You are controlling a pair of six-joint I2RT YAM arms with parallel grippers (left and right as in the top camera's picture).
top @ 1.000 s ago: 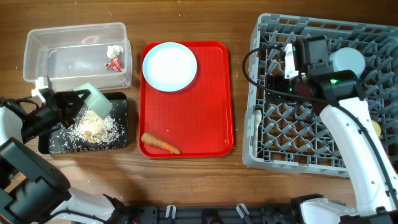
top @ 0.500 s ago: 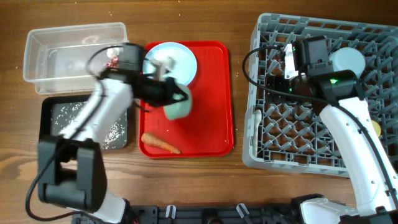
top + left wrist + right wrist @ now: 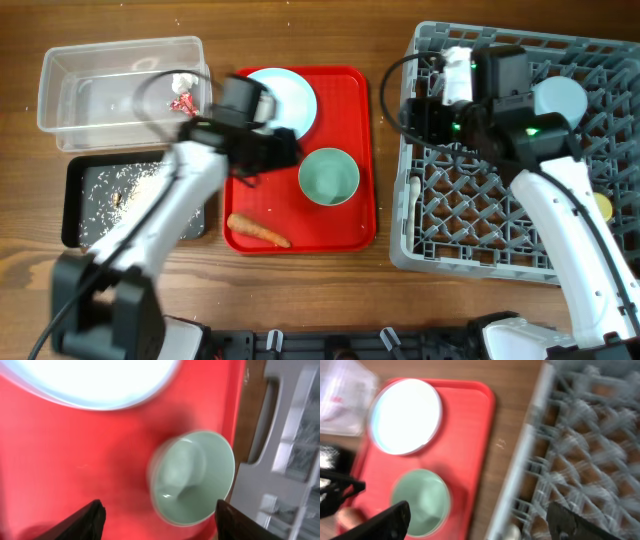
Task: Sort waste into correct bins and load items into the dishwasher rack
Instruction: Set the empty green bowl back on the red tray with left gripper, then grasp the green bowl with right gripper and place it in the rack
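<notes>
I should use my right gripper to carry the pale green bowl (image 3: 329, 177) into the dishwasher rack (image 3: 462, 195), because the dishwasher rack is next to my right gripper and far across from my left gripper.
The pale green bowl (image 3: 329, 176) stands upright on the red tray, free of both grippers. My left gripper (image 3: 283, 152) hovers just left of it, open; in the left wrist view the bowl (image 3: 192, 485) lies ahead of the spread fingers (image 3: 82, 521). The plate (image 3: 275, 105) and the carrot (image 3: 258, 230) also lie on the red tray. In the clear tub (image 3: 70, 90) is the red-and-white wrapper (image 3: 183, 97). Rice scraps lie in the black tray (image 3: 80, 225). My right gripper (image 3: 428, 115) hangs open and empty over the left part of the dishwasher rack (image 3: 500, 230), and its view takes in the green bowl (image 3: 421, 502).
The red tray (image 3: 350, 100) lies between the bins and the rack. A light blue bowl (image 3: 558, 100) sits in the rack's far part, and something yellow (image 3: 602, 207) shows at its right side. Bare wood runs along the table's front edge.
My left gripper has set the green bowl down upright on the red tray, let go and drawn back left. The right gripper has shifted left over the rack's edge and opened a little wider.
</notes>
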